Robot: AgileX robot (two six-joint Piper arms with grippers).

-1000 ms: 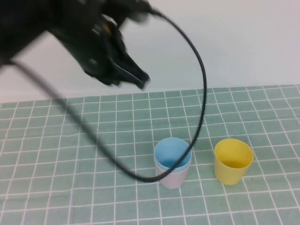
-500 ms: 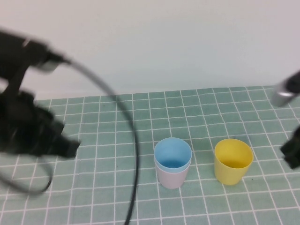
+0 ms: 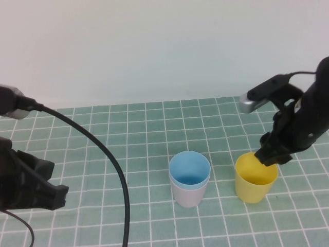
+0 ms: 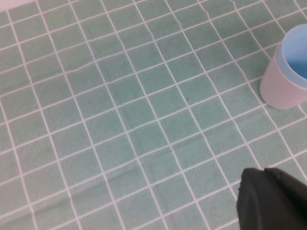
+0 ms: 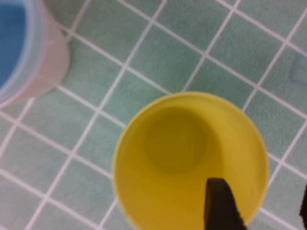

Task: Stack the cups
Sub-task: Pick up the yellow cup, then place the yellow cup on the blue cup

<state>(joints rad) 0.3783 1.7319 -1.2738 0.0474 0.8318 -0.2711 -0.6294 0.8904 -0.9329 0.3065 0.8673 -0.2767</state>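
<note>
I see only a light blue band (image 3: 190,186) above the pale pink cup, so the yellow cup (image 3: 255,181) will sink almost to its rim when I nest it.
The light blue cup (image 3: 189,168) sits nested inside the pale pink cup (image 3: 189,196) at the middle of the green checked cloth. The yellow cup (image 3: 255,187) stands upright just to their right, apart from them. My right gripper (image 3: 269,157) is open at the yellow cup's far right rim. In the right wrist view one finger (image 5: 220,207) is inside the yellow cup (image 5: 177,139) and the other is outside the rim. My left gripper (image 3: 57,195) is shut and empty, high at the far left, well away from the cups. The left wrist view shows the pink cup (image 4: 282,92) with the blue cup (image 4: 298,51) in it.
The green checked cloth (image 3: 128,134) covers the table up to a plain white wall. The left arm's black cable (image 3: 115,175) loops over the cloth left of the nested cups.
My left arm has swung from above the cups to the far left. My right arm has come in from the right and lowered onto the yellow cup's rim.
</note>
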